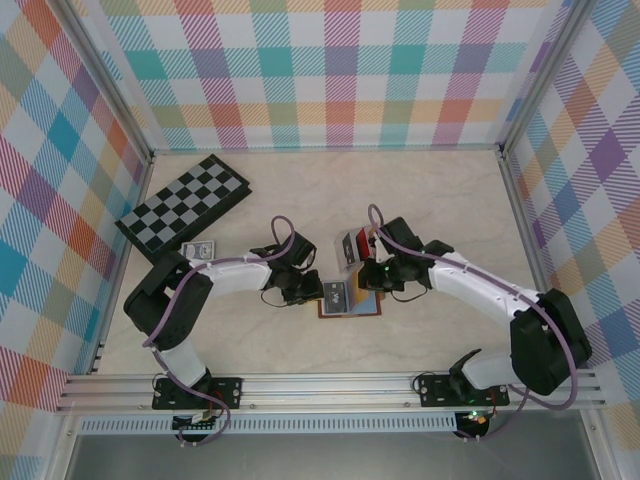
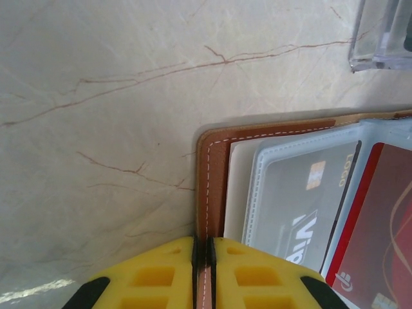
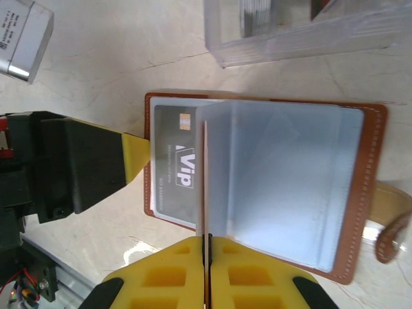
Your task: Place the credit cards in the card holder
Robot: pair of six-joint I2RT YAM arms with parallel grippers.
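My right gripper has the clear sleeve [image 3: 219,148] standing up against its card. It should first press that sleeve flat over the grey card [image 3: 175,158] and then push its card in.
The reddish-brown card holder [image 1: 350,309] lies open on the table between both arms. My left gripper [image 2: 203,241] is shut on its stitched leather edge [image 2: 212,161]. A grey card [image 2: 302,206] sits inside a clear sleeve. My right gripper [image 3: 206,239] is shut on a thin red card [image 3: 205,180], seen edge-on and standing upright at the clear sleeves of the holder [image 3: 370,161]. The same red card [image 2: 380,219] shows its face in the left wrist view, and the grey card [image 3: 174,167] lies to its left. More cards stand in the clear tray [image 1: 355,245].
The clear plastic tray [image 3: 302,32] sits just beyond the holder, close to both grippers. A folded chessboard [image 1: 185,205] lies at the back left with a small blue-patterned pack [image 1: 200,249] in front of it. Aluminium frame rails bound the table.
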